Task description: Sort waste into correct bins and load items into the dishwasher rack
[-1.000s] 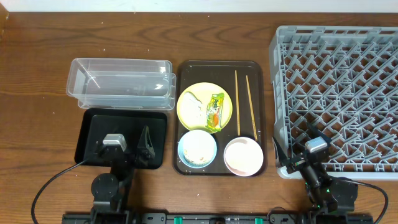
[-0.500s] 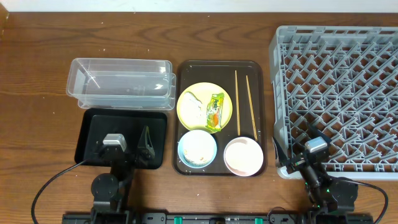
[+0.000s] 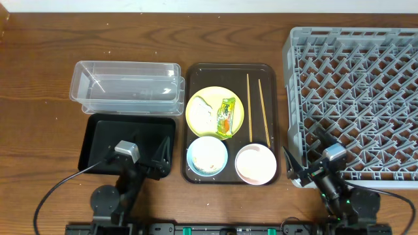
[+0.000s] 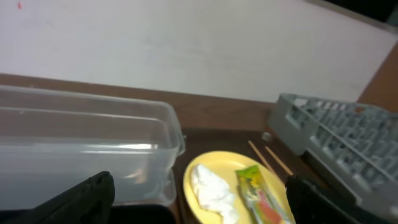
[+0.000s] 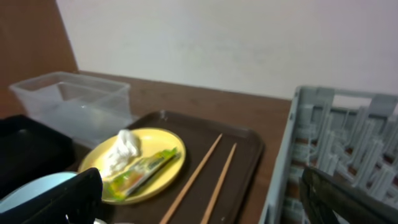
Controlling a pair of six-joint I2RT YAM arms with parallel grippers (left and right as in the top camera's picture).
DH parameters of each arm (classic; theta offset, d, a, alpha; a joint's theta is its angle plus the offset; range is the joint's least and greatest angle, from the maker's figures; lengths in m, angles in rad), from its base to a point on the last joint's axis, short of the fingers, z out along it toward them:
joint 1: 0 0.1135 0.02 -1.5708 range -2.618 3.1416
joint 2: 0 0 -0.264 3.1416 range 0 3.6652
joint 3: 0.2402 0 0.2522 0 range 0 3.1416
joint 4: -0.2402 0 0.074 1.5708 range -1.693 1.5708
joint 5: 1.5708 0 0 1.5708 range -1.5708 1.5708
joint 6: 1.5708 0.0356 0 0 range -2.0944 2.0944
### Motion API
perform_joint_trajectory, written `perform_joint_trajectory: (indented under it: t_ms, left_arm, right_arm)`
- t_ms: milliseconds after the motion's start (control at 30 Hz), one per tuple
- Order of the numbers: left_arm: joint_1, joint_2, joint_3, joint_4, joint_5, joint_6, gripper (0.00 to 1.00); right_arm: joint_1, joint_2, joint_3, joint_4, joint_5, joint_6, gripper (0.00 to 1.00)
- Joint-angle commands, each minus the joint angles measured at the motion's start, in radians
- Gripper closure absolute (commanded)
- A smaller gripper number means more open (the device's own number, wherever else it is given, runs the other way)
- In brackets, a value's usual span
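A crumpled white tissue (image 3: pixel 202 115) and the wrapper are still covering the pale yellow plate. Next, my left gripper puts the tissue into the clear tub (image 3: pixel 127 86) before anything is loaded into the rack.
A pale yellow plate (image 3: pixel 214 112) on the brown tray holds a green-and-orange wrapper (image 3: pixel 226 116) and a crumpled white tissue. Two chopsticks (image 3: pixel 249 108) lie to its right. A light blue bowl (image 3: pixel 207 155) and a pinkish-white bowl (image 3: pixel 255 163) sit at the tray's front. The clear tub (image 3: pixel 124 88) and black tray (image 3: pixel 104 140) are on the left. The grey rack (image 3: pixel 356 98) is on the right. My left gripper (image 3: pixel 138 156) is open and empty over the black tray. My right gripper (image 3: pixel 307 151) is open and empty at the rack's front left corner.
The brown serving tray (image 3: pixel 277 98) lies between the bins and the rack. The left wrist view shows the tub (image 4: pixel 87 146), plate (image 4: pixel 199 171) and wrapper (image 4: pixel 258 196). The right wrist view shows the plate (image 5: pixel 168 146), chopsticks (image 5: pixel 193 177) and rack (image 5: pixel 336 143).
The left gripper has swung a little to the right, toward the brown tray. The right gripper has shifted slightly down and left. No object has moved.
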Motion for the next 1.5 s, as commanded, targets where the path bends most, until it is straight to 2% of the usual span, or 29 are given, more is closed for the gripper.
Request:
perform_joint_trajectory:
  t_ms: [0, 167, 367, 500, 600, 700, 800, 867, 967, 1100, 1333, 1467]
  left_arm:
    - [0.004, 0.076, 0.164, -0.078, 0.051, -0.017, 0.09]
    - [0.004, 0.365, 0.466, -0.375, 0.079, -0.016, 0.09]
    - [0.003, 0.769, 0.900, -0.758, 0.109, -0.016, 0.09]
    - [0.003, 0.922, 1.068, -0.867, 0.204, -0.036, 0.09]
    - [-0.004, 0.988, 1.081, -0.818, 0.278, -0.035, 0.09]
    - [-0.059, 1.065, 1.081, -0.821, 0.229, -0.035, 0.10]
    - [-0.164, 1.158, 1.081, -0.811, 0.084, -0.036, 0.11]
    - [-0.260, 1.236, 1.081, -0.787, -0.047, -0.036, 0.15]
    - [-0.391, 1.357, 1.081, -0.744, -0.259, -0.036, 0.15]
    - [-0.478, 1.513, 1.081, -0.685, -0.500, -0.059, 0.20]
    - [-0.478, 1.752, 1.081, -0.555, -0.518, -0.089, 0.27]
    - [-0.479, 1.827, 1.081, -0.494, -0.503, -0.088, 0.30]
  right_arm:
    - [-0.008, 0.032, 0.168, -0.086, -0.020, 0.036, 0.01]
    - [-0.008, 0.219, 0.455, -0.353, -0.008, -0.024, 0.01]
    - [-0.008, 0.537, 0.789, -0.657, 0.013, -0.125, 0.01]
    - [-0.008, 0.672, 0.896, -0.729, -0.015, -0.093, 0.01]
    - [-0.008, 0.721, 0.919, -0.761, -0.105, -0.047, 0.01]
    - [-0.008, 0.745, 0.919, -0.790, -0.186, -0.037, 0.01]
    - [-0.008, 0.753, 0.919, -0.788, -0.189, -0.037, 0.01]
    - [-0.008, 0.753, 0.919, -0.779, -0.188, -0.037, 0.01]
    - [-0.008, 0.753, 0.919, -0.777, -0.186, -0.028, 0.01]
    - [-0.008, 0.753, 0.918, -0.782, -0.187, -0.002, 0.01]
    - [-0.008, 0.753, 0.918, -0.790, -0.187, 0.005, 0.01]
    - [-0.008, 0.753, 0.918, -0.805, -0.186, 0.005, 0.01]
